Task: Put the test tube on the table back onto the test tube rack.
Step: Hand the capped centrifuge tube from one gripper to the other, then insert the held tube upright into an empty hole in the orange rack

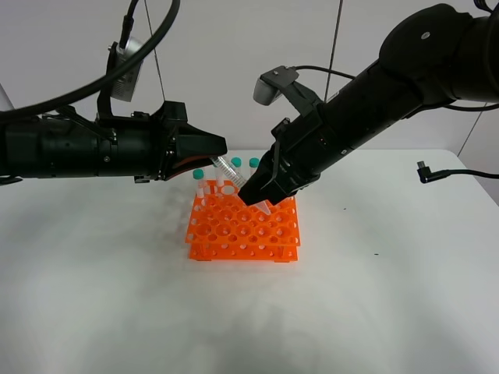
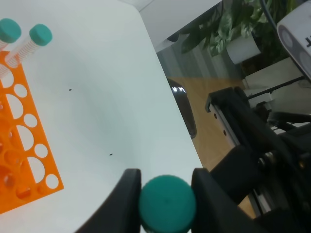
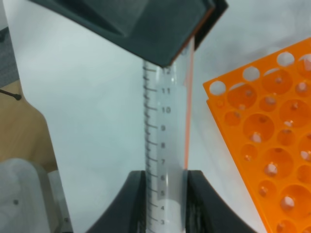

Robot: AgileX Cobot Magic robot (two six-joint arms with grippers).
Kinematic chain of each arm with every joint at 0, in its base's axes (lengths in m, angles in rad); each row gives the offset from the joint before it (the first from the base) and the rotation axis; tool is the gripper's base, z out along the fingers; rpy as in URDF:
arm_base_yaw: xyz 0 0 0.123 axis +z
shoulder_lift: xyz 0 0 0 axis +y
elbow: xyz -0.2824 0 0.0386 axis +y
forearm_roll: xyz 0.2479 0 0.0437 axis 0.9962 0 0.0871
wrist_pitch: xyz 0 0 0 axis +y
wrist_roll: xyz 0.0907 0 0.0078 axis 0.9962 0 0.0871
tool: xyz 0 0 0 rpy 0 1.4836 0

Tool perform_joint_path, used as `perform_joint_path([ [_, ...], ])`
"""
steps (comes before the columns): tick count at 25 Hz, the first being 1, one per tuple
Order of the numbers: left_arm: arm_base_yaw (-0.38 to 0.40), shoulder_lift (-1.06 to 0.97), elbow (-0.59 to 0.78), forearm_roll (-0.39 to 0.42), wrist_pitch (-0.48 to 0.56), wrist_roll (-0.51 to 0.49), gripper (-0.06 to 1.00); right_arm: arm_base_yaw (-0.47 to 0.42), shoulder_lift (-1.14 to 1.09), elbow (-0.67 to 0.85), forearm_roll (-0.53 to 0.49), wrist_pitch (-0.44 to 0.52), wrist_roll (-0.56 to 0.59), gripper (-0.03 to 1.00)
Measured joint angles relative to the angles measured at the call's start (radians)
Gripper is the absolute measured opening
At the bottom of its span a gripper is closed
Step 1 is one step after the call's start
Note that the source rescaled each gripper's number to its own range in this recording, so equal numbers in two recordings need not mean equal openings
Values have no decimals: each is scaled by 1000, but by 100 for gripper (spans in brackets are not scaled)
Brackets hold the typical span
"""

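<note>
My right gripper is holding the test tube's lower part, which has to go into the rack. So it should open and move away while my left gripper keeps hold of the cap.
A clear test tube with a teal cap hangs tilted over the back of the orange test tube rack on the white table. My left gripper is shut on its capped end; the left wrist view shows the cap between the fingers. My right gripper is shut on the tube's lower part, and its pointed tip is just above the rack's holes. The right wrist view shows the graduated tube between my fingers, beside the rack.
Several more capped tubes stand in the rack's back rows; two show in the left wrist view. A black cable end hangs in the air over the table's right. The table's far edge is near.
</note>
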Motion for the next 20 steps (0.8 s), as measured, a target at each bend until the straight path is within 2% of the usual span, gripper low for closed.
perform_joint_path([
  [2, 0, 0, 0, 0, -1, 0, 0, 0, 0, 0, 0, -3, 0, 4],
  [3, 0, 0, 0, 0, 3, 0, 0, 0, 0, 0, 0, -5, 0, 8],
  [4, 0, 0, 0, 0, 11, 0, 0, 0, 0, 0, -1, -12, 2, 16],
  [7, 0, 0, 0, 0, 23, 0, 0, 0, 0, -1, -7, -26, 21, 74],
  [9, 0, 0, 0, 0, 23, -1, 0, 0, -3, -19, -31, -15, 45, 89],
  [11, 0, 0, 0, 0, 23, -6, 0, 0, -14, -60, -81, 14, 122, 96],
  [14, 0, 0, 0, 0, 23, -8, 0, 0, -49, -156, -214, 97, 318, 99],
  [15, 0, 0, 0, 0, 23, -8, 0, 0, -62, -181, -279, 121, 386, 100],
  [16, 0, 0, 0, 0, 23, -8, 0, 0, -75, -230, -422, 171, 553, 100],
  [18, 0, 0, 0, 0, 23, -8, 0, -8, -77, -251, -583, 211, 681, 100],
  [20, 0, 0, 0, 0, 24, -8, 0, -41, -77, -253, -696, 249, 786, 100],
])
